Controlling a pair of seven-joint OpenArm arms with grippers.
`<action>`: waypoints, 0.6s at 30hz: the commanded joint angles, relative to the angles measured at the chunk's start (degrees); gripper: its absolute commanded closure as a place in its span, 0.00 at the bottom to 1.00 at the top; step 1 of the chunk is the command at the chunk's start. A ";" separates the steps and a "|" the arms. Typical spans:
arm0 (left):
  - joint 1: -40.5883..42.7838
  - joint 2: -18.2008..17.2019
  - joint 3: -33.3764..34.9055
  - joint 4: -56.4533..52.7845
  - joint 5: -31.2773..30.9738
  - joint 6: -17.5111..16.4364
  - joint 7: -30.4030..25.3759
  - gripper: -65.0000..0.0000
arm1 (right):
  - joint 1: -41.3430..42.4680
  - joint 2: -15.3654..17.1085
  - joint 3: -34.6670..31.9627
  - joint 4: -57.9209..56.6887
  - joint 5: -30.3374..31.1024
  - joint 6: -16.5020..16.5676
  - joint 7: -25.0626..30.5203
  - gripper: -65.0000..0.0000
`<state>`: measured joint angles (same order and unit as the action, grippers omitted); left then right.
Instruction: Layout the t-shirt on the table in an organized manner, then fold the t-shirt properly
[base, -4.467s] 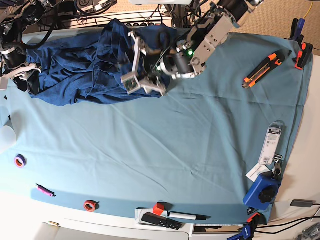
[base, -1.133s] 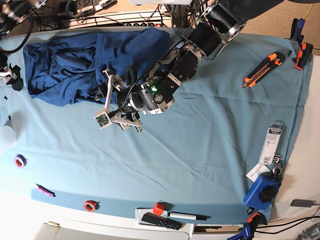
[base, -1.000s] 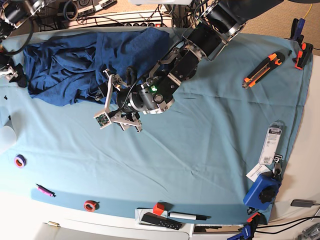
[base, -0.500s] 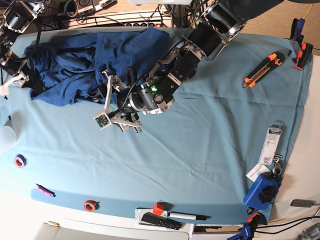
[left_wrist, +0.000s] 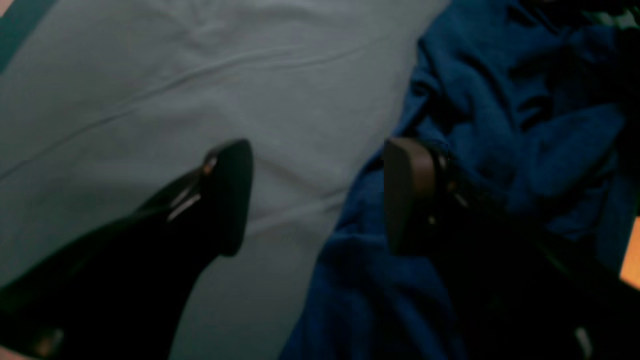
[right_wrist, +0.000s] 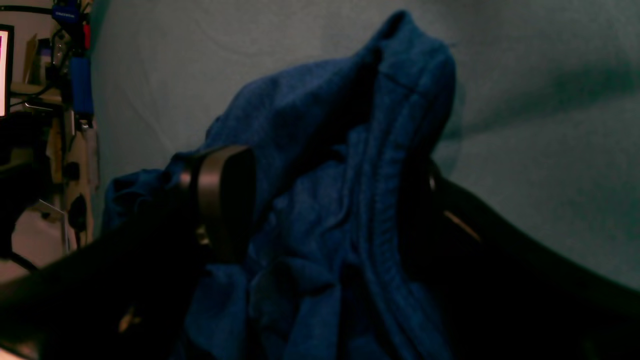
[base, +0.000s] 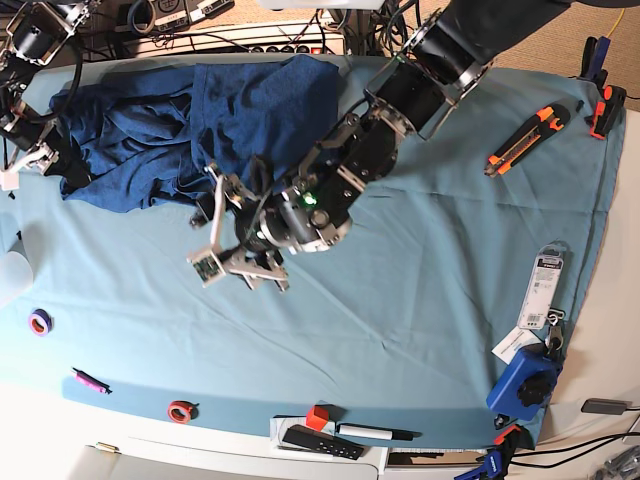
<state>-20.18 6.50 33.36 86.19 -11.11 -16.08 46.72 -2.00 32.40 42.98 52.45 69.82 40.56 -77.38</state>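
Observation:
The t-shirt's bunched end (base: 84, 118) is a long way from the robot's left gripper, so next the right gripper grabs the t-shirt's bunched fold and moves it toward the t-shirt's wide part (base: 255, 100).
The navy t-shirt (base: 200, 120) lies crumpled at the table's (base: 430, 280) far left. My left gripper (base: 208, 226) hovers at the shirt's near edge, open. In the left wrist view the left gripper (left_wrist: 317, 195) has one finger (left_wrist: 230, 200) over bare teal cloth and the other over the t-shirt (left_wrist: 500, 125), whose hem runs between them. My right gripper (base: 30, 160) is at the shirt's left end. In the right wrist view the right gripper (right_wrist: 330, 200) is wide open, with a bunched ridge of the t-shirt (right_wrist: 350, 150) between its fingers.
An orange utility knife (base: 528, 137) and clamps (base: 602, 100) lie far right. A packaged item (base: 545, 288) and a blue tool (base: 525, 385) sit near right. Tape rings (base: 181, 410), a pink pen (base: 90, 380), a remote (base: 320, 442) and a marker line the front edge.
My right gripper has come down onto the shirt's left end, with fabric now between its fingers. My left gripper has moved clearly toward the front edge. Both stay open.

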 joint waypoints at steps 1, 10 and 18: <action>-1.38 0.94 -0.66 1.09 -0.59 -0.02 -1.20 0.39 | -1.03 0.96 -0.24 0.00 -3.19 -0.56 -2.62 0.37; -1.42 0.94 -2.12 1.09 -1.95 -0.37 -0.33 0.39 | -4.04 0.96 -0.24 0.07 -3.17 -0.56 -2.62 0.37; -1.75 0.94 -2.14 1.55 -1.92 -0.11 0.87 0.39 | -4.37 0.94 -0.26 0.07 2.21 -0.56 -2.62 0.52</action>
<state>-20.38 6.50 31.42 86.39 -12.49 -16.29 48.66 -5.89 32.40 42.92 52.40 74.76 40.36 -77.73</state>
